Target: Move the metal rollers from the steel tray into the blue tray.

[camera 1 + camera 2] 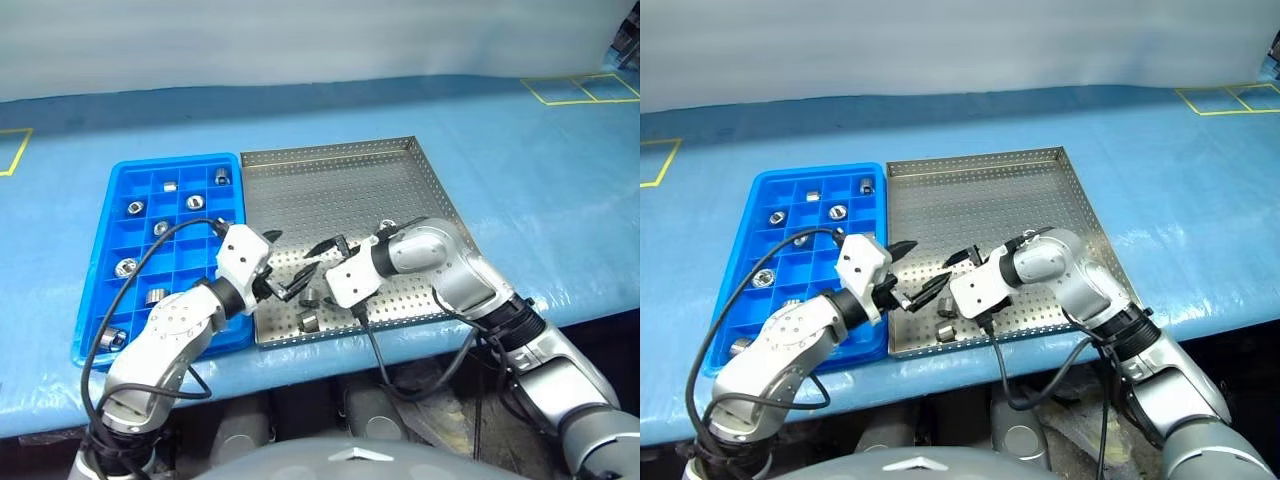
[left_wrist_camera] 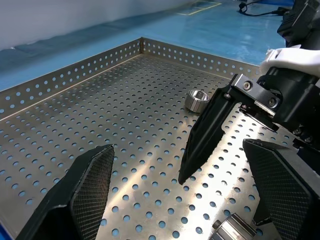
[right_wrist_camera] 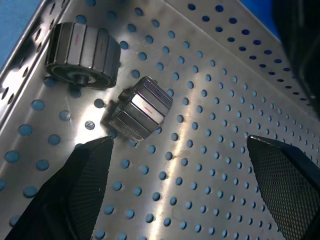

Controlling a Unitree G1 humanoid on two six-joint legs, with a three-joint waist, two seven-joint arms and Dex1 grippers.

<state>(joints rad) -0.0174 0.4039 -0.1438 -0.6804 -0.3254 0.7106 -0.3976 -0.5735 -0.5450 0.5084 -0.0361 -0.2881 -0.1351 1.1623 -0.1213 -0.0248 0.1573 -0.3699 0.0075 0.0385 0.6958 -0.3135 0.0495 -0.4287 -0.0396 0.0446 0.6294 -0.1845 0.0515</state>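
Both grippers are crowding the metal rollers [image 1: 310, 298]. My left gripper should move back over the blue tray before my right gripper grabs the roller [image 1: 308, 322] closest to the front rim.
The steel tray [image 1: 390, 190] lies beside the blue tray [image 1: 185, 270] on its right. Three metal rollers show in the steel tray: two near its front rim [image 1: 310, 320] [image 1: 313, 297] and one further back [image 2: 196, 100]. The blue tray's compartments hold several metal rollers [image 1: 126, 267]. My left gripper [image 1: 285, 262] hovers open over the steel tray's front left, nothing between its fingers [image 2: 90, 185]. My right gripper [image 1: 318, 262] is open too, angled down towards the left gripper, one finger [image 2: 205, 135] pointing between the left's fingers. The right wrist view shows two rollers [image 3: 140, 107] [image 3: 82, 47] just beyond its fingers.
Both trays rest on a blue-covered table [image 1: 540, 180] with yellow tape marks at the far right [image 1: 585, 88] and far left [image 1: 12, 150]. The table's front edge runs just below the trays. Black cables [image 1: 140, 265] loop off both wrists.
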